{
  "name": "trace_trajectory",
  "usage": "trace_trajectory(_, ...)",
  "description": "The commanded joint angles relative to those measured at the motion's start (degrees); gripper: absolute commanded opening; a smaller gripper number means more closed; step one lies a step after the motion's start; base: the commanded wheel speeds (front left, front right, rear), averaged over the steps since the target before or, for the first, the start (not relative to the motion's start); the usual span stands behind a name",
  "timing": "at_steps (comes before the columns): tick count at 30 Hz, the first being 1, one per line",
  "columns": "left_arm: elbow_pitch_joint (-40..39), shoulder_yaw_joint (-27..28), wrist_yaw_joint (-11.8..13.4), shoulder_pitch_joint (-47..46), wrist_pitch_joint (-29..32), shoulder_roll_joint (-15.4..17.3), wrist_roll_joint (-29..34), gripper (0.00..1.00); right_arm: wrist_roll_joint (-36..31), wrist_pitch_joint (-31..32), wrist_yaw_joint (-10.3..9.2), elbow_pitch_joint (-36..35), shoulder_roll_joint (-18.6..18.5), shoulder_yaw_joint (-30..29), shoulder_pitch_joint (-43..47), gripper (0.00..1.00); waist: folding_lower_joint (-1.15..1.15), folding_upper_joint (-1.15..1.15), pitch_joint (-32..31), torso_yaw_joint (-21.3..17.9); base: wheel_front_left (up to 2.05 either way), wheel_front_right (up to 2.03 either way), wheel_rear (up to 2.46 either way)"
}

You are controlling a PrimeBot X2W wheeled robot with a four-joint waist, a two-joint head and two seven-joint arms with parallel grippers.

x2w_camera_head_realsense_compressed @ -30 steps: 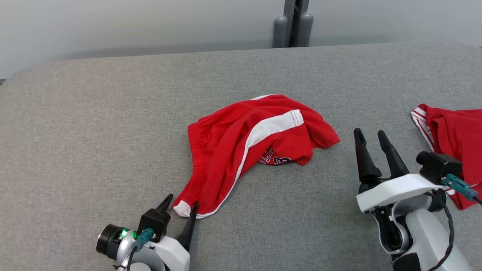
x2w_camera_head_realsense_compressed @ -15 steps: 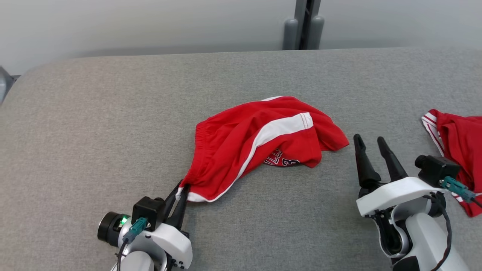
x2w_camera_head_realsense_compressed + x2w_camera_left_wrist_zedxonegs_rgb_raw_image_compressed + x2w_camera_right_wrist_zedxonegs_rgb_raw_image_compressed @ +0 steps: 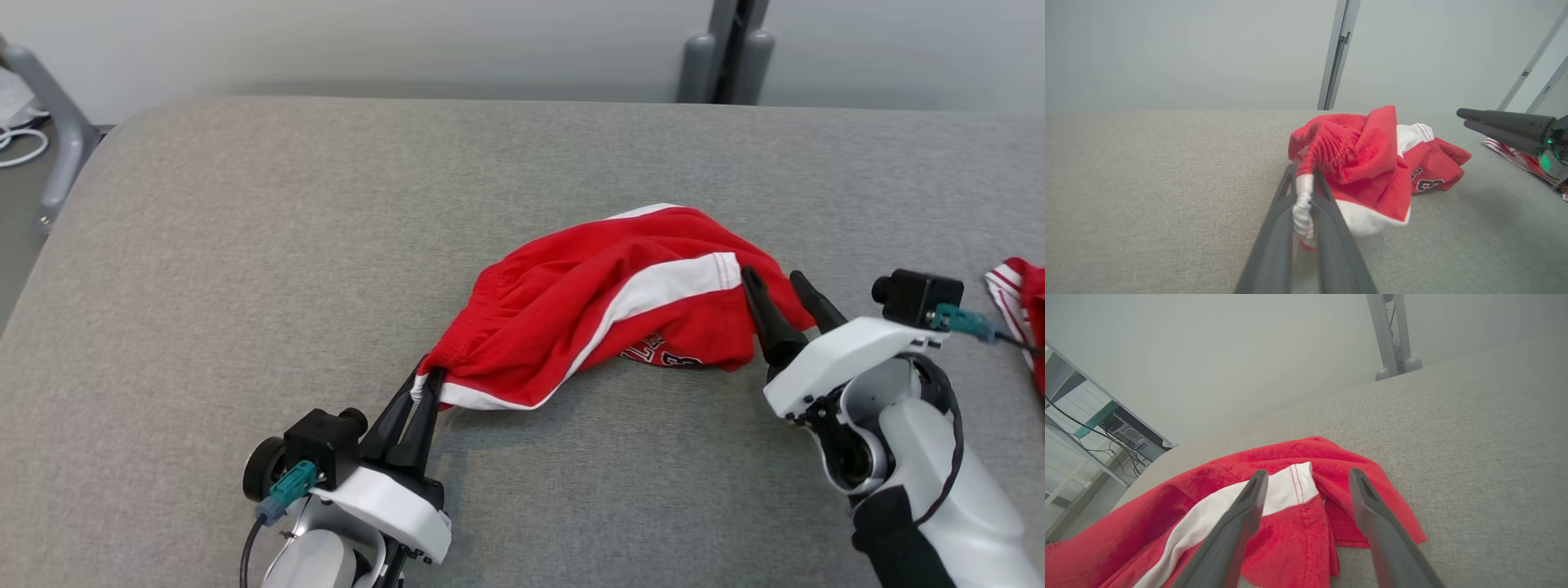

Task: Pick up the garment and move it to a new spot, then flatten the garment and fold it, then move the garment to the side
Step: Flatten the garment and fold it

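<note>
I expect the near leg (image 3: 700, 318) to turn its lettered side up when I fold it over, because lettering (image 3: 662, 351) shows below the white stripe.
The garment (image 3: 588, 314) is a pair of red shorts with a white stripe, crumpled on the grey padded table (image 3: 245, 245). My left gripper (image 3: 420, 390) is shut on its white-trimmed near-left corner, lifting that corner a little; the left wrist view shows the bunched hem (image 3: 1301, 208) pinched between the fingers. My right gripper (image 3: 775, 282) stands open at the garment's right end, above the stripe's end (image 3: 1294, 484) and the red hem (image 3: 1367, 522), with nothing between its fingers.
A second red garment (image 3: 1016, 294) lies at the table's right edge. Grey posts (image 3: 722, 53) stand behind the table's far edge, and a metal frame leg (image 3: 49, 122) stands off its left end. Bare table surrounds the shorts on the left and front.
My left gripper has shut on the garment's corner and raised it. The right gripper has moved in over the garment's right end. The head view has shifted, so the scene sits further right.
</note>
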Motion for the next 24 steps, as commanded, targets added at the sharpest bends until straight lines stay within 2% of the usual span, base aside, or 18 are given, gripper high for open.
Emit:
trace_trajectory(1,-0.7,-0.4,-0.1,-0.3,-0.2,0.2,-0.7,0.00,1.5,1.7,-0.02,2.0,-1.1,0.4,-2.0,1.00,0.00,0.00,0.6,1.3,0.00,0.00,0.00)
trace_trajectory(6,-1.5,-1.6,0.3,-1.0,-0.2,-0.1,-1.4,0.00,4.1,4.3,-0.01,5.8,-2.8,2.5,-5.6,1.00,0.00,0.00,1.4,3.1,0.00,0.00,0.00)
trace_trajectory(14,-2.1,-2.6,0.9,-1.4,-0.2,-0.2,-2.0,0.00,7.7,4.8,-0.01,7.6,-4.2,6.6,-7.4,1.00,0.00,0.00,2.0,4.3,0.00,0.00,0.00)
trace_trajectory(15,-2.2,-2.6,1.0,-1.4,-0.2,-0.2,-2.0,0.00,8.1,4.8,-0.01,7.8,-4.4,7.1,-7.6,0.76,0.00,0.00,2.0,4.4,0.00,0.00,0.00)
trace_trajectory(16,-2.2,-2.7,1.0,-1.4,-0.2,-0.2,-2.0,0.00,8.5,4.8,-0.01,7.8,-4.5,7.9,-7.7,0.28,0.00,0.00,2.1,4.4,0.00,0.00,0.00)
trace_trajectory(17,-2.2,-2.7,1.1,-1.4,-0.2,-0.2,-2.1,0.00,9.0,4.5,-0.01,7.5,-4.6,8.8,-7.8,0.00,0.00,0.00,2.1,4.5,0.00,0.00,0.00)
trace_trajectory(22,-2.0,-2.4,1.5,-1.3,-0.2,-0.2,-2.5,0.00,10.6,1.6,-0.01,5.7,-6.0,12.2,-7.7,0.00,0.00,0.00,1.9,3.9,0.00,0.00,0.00)
trace_trajectory(24,-1.8,-1.9,1.1,-0.9,-0.2,-0.2,-5.1,0.00,11.0,0.0,-0.01,4.9,-6.5,13.3,-7.5,0.00,0.00,0.00,1.5,3.4,0.00,0.00,0.00)
